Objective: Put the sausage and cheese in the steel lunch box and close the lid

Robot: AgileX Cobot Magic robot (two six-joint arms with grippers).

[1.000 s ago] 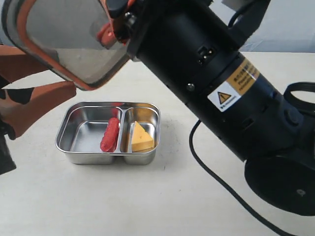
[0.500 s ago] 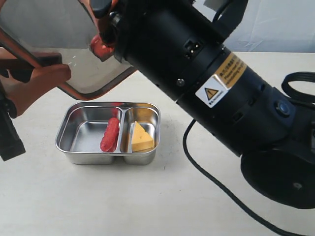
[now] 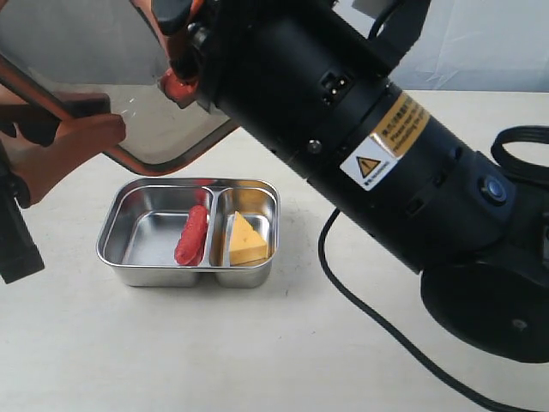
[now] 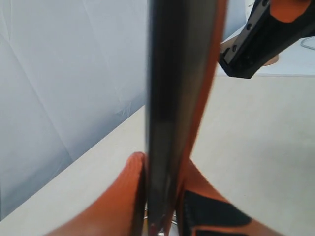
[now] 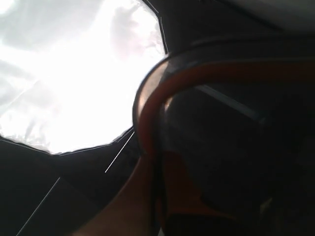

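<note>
The lid (image 3: 147,137) is hanging at a tilt between both grippers, so next my right gripper lets go of it and moves away while my left gripper makes it level above the steel lunch box (image 3: 159,232).
The steel lunch box (image 3: 129,225) sits open on the table. The red sausage (image 3: 191,236) lies in its left compartment and the yellow cheese (image 3: 247,241) in its right one. The dark lid (image 3: 111,77) hangs tilted above and behind the box, orange rim showing. My left gripper (image 3: 99,120) is shut on the lid's left edge; the left wrist view shows the lid (image 4: 170,98) edge-on between the orange fingers (image 4: 123,196). My right gripper (image 3: 176,79) is shut on the lid's right edge, and the right wrist view shows the lid's rim (image 5: 147,108) clamped in that gripper (image 5: 160,169).
The big black right arm (image 3: 369,146) reaches across the upper middle, and its forearm comes in from the lower right. A black cable (image 3: 369,302) trails over the table right of the box. A white backdrop (image 4: 64,83) borders the table.
The lid has shifted left and down and stands steeper. My left gripper, below the lid a second ago, has closed on its left edge. The box and food have not moved.
</note>
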